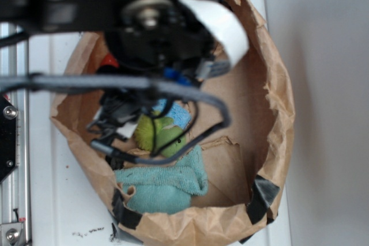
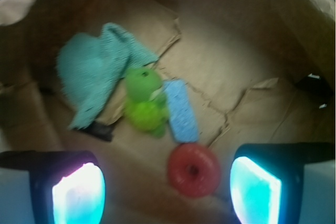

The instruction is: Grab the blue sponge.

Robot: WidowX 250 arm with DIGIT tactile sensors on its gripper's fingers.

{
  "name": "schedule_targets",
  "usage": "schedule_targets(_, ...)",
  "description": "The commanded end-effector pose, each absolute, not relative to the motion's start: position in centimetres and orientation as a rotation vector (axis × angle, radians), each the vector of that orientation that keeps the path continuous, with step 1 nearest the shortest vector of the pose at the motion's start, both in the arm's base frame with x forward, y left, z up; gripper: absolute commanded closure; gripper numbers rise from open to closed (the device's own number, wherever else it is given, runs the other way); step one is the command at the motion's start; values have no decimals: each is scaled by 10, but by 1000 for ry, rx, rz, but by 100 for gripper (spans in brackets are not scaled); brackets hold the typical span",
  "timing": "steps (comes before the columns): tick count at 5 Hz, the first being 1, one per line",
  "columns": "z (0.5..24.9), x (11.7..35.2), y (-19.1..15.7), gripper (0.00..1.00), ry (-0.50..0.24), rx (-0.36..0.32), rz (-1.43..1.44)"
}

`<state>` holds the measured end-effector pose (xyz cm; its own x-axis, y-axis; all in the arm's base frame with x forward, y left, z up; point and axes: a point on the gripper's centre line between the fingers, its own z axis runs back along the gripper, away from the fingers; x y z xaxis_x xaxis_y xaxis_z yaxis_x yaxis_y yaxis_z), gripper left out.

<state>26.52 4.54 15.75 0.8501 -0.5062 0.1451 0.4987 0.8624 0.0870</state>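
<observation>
My gripper will lift the blue sponge [image 2: 181, 112] with its flat shape kept and its far end sticking out, as the long edges [image 2: 191, 107] run straight and uncreased.
The blue sponge [image 2: 181, 109] lies flat on the brown paper floor of the bag, its long side running away from me, pressed against the green plush toy [image 2: 144, 101]. In the exterior view only a corner of the blue sponge [image 1: 179, 114] shows under the arm's cables. My gripper [image 2: 167, 190] hovers above the bag floor, open, its two glowing pads wide apart with nothing held. The sponge sits ahead of the gap between the jaws, just beyond an orange-red ring [image 2: 193, 170].
A teal terry cloth [image 2: 94, 69] lies in front of the plush toy. The crumpled brown paper bag wall [image 1: 271, 84] rings everything. A black tape patch [image 1: 262, 195] holds the bag's rim. The arm and its cables [image 1: 115, 82] hide the bag's back half in the exterior view.
</observation>
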Motion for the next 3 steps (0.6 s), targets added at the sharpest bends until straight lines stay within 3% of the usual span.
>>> schedule_targets(1,136,287,31,0,-190,175,-648)
schedule_targets(3,108,292,15,0,-190,160,-742)
